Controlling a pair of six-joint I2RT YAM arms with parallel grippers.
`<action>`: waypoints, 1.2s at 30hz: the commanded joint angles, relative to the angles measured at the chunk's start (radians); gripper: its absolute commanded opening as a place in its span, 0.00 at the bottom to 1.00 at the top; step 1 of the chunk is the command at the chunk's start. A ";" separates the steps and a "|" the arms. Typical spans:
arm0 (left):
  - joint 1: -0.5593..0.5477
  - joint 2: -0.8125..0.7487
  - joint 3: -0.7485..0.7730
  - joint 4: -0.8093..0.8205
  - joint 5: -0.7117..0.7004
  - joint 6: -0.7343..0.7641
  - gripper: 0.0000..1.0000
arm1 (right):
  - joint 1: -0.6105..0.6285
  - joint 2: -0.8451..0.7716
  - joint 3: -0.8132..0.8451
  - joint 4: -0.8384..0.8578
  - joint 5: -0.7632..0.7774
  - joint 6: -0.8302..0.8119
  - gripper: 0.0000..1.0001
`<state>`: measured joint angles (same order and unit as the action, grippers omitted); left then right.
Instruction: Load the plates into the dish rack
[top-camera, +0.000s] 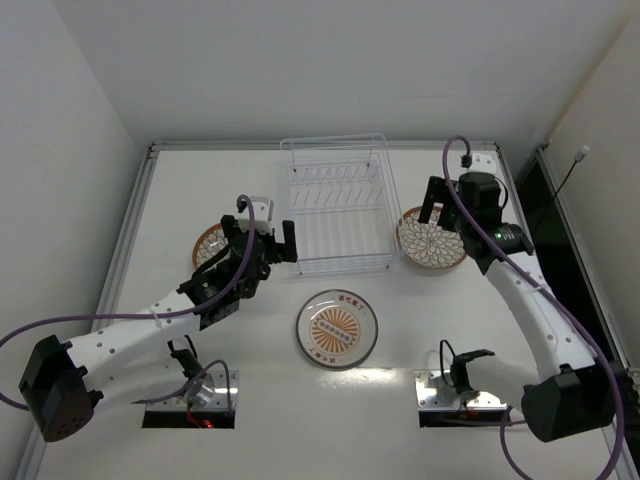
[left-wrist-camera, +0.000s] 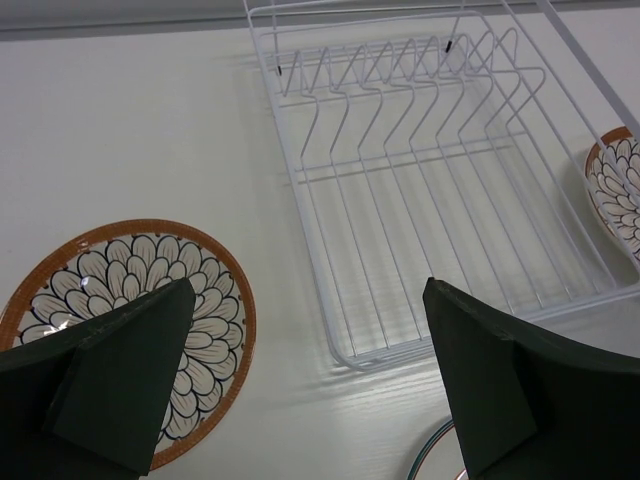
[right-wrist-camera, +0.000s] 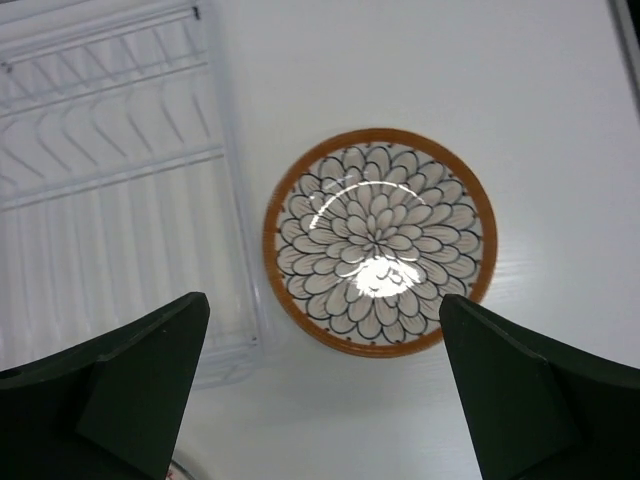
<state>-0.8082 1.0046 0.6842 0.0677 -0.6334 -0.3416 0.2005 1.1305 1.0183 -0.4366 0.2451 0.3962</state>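
Open space (top-camera: 484, 286) lies beside the petal-patterned plate's rim away from the rack, so I should next move my right gripper down to that rim (top-camera: 463, 256) and close it there.
The white wire dish rack (top-camera: 335, 205) stands at the back middle with nothing in its slots (left-wrist-camera: 430, 170). A petal-patterned plate with an orange rim (top-camera: 432, 240) lies flat just right of the rack. My right gripper (top-camera: 452, 218) hovers open above this plate (right-wrist-camera: 378, 240). A second petal-patterned plate (top-camera: 208, 243) lies left of the rack, partly hidden by my left gripper (top-camera: 260, 242), which is open and holds nothing. A sunburst plate (top-camera: 337, 327) lies in front of the rack. In the wrist views, both grippers (left-wrist-camera: 308, 285) (right-wrist-camera: 322, 300) have wide empty jaws.
A raised rail (top-camera: 135, 215) borders the table on the left, back and right. Two mounting plates with cables (top-camera: 190, 395) (top-camera: 460, 390) sit at the near edge. The rack's near left corner (left-wrist-camera: 355, 355) lies between my left fingers.
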 joint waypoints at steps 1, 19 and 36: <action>0.009 -0.021 0.041 0.027 -0.011 -0.002 1.00 | -0.025 -0.053 -0.053 -0.034 0.111 0.036 1.00; 0.009 -0.021 0.041 0.018 -0.011 0.007 1.00 | -0.570 0.103 -0.380 0.279 -0.472 0.191 1.00; 0.009 -0.021 0.041 0.018 -0.002 0.007 1.00 | -0.722 0.540 -0.379 0.543 -0.872 0.323 0.63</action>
<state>-0.8078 0.9962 0.6853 0.0593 -0.6350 -0.3374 -0.5385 1.6291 0.6067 0.0597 -0.5922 0.6857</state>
